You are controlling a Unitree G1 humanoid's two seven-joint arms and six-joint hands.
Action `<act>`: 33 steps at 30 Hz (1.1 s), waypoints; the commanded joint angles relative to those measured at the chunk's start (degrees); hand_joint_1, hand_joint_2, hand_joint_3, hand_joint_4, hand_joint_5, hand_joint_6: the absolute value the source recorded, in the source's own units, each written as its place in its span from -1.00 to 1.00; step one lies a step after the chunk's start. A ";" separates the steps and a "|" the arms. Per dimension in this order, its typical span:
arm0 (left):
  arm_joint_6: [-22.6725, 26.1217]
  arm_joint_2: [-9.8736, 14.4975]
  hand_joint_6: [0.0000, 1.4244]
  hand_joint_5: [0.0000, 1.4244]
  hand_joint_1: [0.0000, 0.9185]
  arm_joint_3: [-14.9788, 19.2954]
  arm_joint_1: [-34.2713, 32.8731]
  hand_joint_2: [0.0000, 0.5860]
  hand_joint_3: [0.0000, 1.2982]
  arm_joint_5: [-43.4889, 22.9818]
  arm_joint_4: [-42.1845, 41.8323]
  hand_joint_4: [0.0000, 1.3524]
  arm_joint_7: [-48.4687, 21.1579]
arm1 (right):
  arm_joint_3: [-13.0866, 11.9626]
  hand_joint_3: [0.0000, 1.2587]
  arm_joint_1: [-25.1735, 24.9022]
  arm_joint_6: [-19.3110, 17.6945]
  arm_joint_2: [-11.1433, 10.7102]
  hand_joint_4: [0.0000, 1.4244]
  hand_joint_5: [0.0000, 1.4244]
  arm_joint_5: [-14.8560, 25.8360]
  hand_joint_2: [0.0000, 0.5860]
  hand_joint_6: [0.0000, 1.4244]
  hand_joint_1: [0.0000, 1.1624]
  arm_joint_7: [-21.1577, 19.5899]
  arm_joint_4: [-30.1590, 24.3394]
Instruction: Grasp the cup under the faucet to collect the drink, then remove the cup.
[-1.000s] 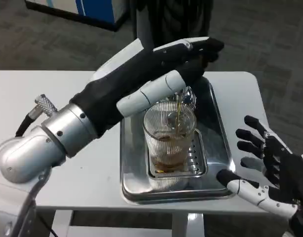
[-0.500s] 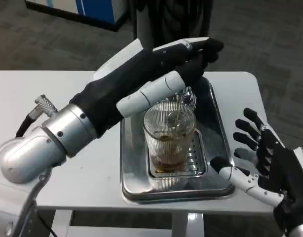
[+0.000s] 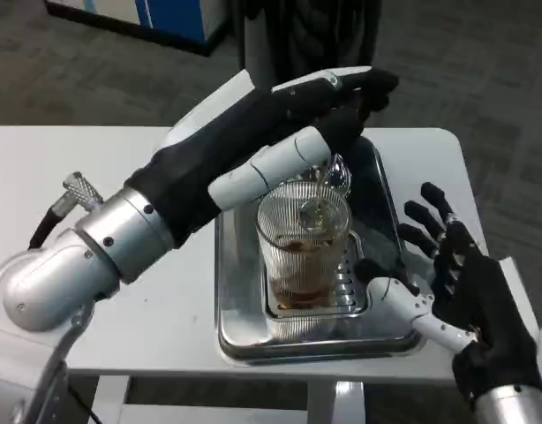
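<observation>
The brown drink is far below the cup's rim [image 3: 304, 247], so all of it should stay inside when I lift the cup out from under the faucet.
A ribbed clear glass cup [image 3: 302, 252] stands on the grate of a steel drip tray [image 3: 390, 256], partly full of brown drink. Above its rim hangs the chrome faucet [image 3: 334, 174], and a thin stream falls into the cup. My left hand [image 3: 271, 146] reaches over the cup to the dispenser, its fingertips resting at the top behind the faucet. My right hand [image 3: 452, 278] is to the right of the cup, fingers spread, thumb pointing at the cup's lower side with a small gap between them.
The white table [image 3: 94, 177] holds the tray at its right half; its right edge lies just beyond the tray. A dark dispenser body [image 3: 315, 35] rises behind the tray. Grey carpet surrounds the table.
My right hand has moved left from the table's front right corner towards the cup. The drink level in the cup has risen slightly. My left hand has stayed in place.
</observation>
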 commanded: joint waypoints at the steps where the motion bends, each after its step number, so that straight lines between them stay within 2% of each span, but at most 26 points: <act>1: 1.85 0.59 -0.92 -0.75 -1.00 -0.99 3.26 -0.66 -0.66 1.58 2.00 -0.71 -0.72 | 0.79 -0.87 -1.23 -1.88 1.16 -0.82 -0.76 -0.64 -0.47 -0.64 0.44 -1.31 2.27; 11: 1.59 0.54 -0.92 -0.75 -1.00 -0.99 3.49 -0.66 -0.66 1.83 2.36 -0.71 0.03 | 1.41 -0.95 -4.03 -3.48 2.85 -0.86 -0.81 -1.67 -0.48 -0.69 0.43 -3.10 6.17; 24: 0.39 1.02 -0.92 -0.74 -1.00 -1.48 2.96 -0.66 -0.66 3.28 2.53 -0.69 -0.09 | 2.05 -0.95 -5.23 -3.62 3.08 -0.88 -0.84 -1.77 -0.52 -0.73 0.41 -3.21 7.47; 33: -1.80 2.98 -0.94 -0.75 -1.00 -2.94 2.32 -0.66 -0.64 7.40 1.07 -0.71 -1.16 | 2.10 -0.94 -5.07 -3.65 3.06 -0.88 -0.84 -1.61 -0.50 -0.74 0.39 -3.18 6.95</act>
